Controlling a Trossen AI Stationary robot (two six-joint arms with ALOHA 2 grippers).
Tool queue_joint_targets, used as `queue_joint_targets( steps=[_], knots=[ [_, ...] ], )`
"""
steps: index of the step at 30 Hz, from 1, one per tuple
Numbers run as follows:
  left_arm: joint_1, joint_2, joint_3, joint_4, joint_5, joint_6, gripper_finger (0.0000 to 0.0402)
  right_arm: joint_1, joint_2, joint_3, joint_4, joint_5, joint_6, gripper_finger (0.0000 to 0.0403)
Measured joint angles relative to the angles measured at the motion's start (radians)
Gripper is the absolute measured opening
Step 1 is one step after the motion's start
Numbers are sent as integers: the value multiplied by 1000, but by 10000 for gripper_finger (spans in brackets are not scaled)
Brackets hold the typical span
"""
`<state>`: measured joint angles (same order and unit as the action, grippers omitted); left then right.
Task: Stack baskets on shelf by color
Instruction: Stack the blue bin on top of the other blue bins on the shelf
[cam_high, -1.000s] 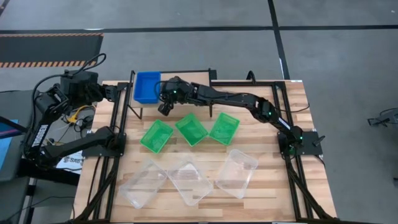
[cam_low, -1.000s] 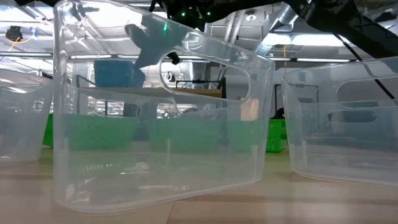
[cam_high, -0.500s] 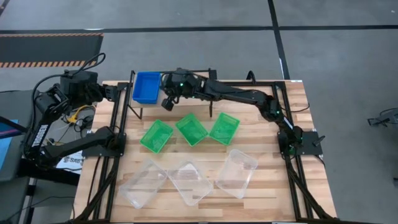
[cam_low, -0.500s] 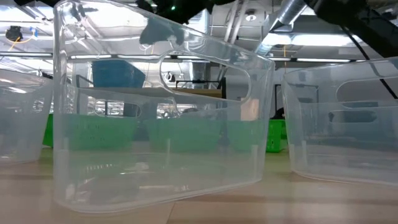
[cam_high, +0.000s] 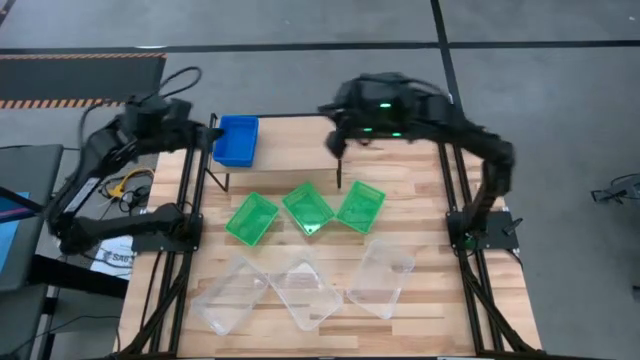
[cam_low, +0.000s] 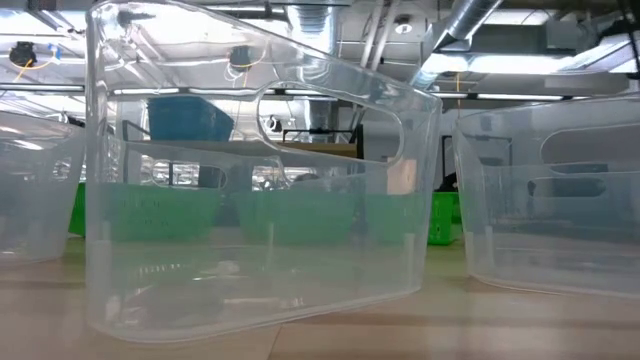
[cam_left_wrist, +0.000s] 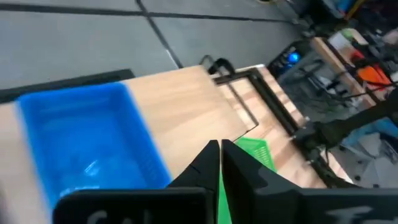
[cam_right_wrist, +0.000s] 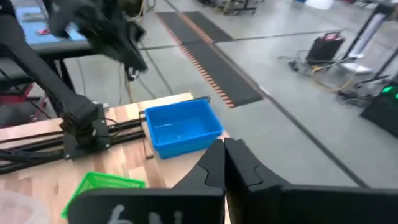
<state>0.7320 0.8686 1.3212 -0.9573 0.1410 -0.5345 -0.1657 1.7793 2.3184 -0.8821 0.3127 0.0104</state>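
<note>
My right gripper is far from the blue basket (cam_high: 237, 141), so it should back off while my left gripper nudges the basket toward the shelf's nearest end (cam_high: 211, 160).
A blue basket (cam_high: 237, 140) sits on the left end of the shelf (cam_high: 300, 135); whether it is a single basket or a stack, I cannot tell. Three green baskets (cam_high: 308, 207) lie in a row on the table in front of the shelf. Three clear baskets (cam_high: 306, 290) lie nearer the near edge. My left gripper (cam_high: 205, 133) hovers shut just left of the blue basket (cam_left_wrist: 87, 137). My right gripper (cam_high: 333, 143) is shut and raised above the shelf's right part, well away from the blue basket (cam_right_wrist: 180, 127). Neither gripper shows in the low view.
Black metal frame rails (cam_high: 185, 210) run along both sides of the slatted table, and the arm bases stand on them. One clear basket (cam_low: 260, 200) fills the low view close to the camera. Bare wood lies on the shelf top to the right of the blue basket.
My right gripper has drawn back from beside the blue basket, rising and moving toward the table's right. My left arm has swung in from beyond the table's left edge toward the blue basket on the shelf. The baskets have stayed in place.
</note>
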Motion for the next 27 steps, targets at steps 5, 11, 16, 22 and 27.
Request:
queue_joint_targets(
  steps=[5,11,16,22,27],
  knots=[
    [-76,172,0,80,-19,21,0,42,-96,0,-97,97,21,14],
    [-95,345,-1,14,-114,46,0,95,-144,-1,-177,173,33,14],
    [-72,378,-1,-119,-247,61,0,122,-137,-2,-251,189,42,12],
    [-69,361,0,-143,-311,63,0,133,-99,-1,-314,195,43,15],
    [-70,362,0,-229,-343,64,0,133,-74,0,-324,236,41,13]
  ],
)
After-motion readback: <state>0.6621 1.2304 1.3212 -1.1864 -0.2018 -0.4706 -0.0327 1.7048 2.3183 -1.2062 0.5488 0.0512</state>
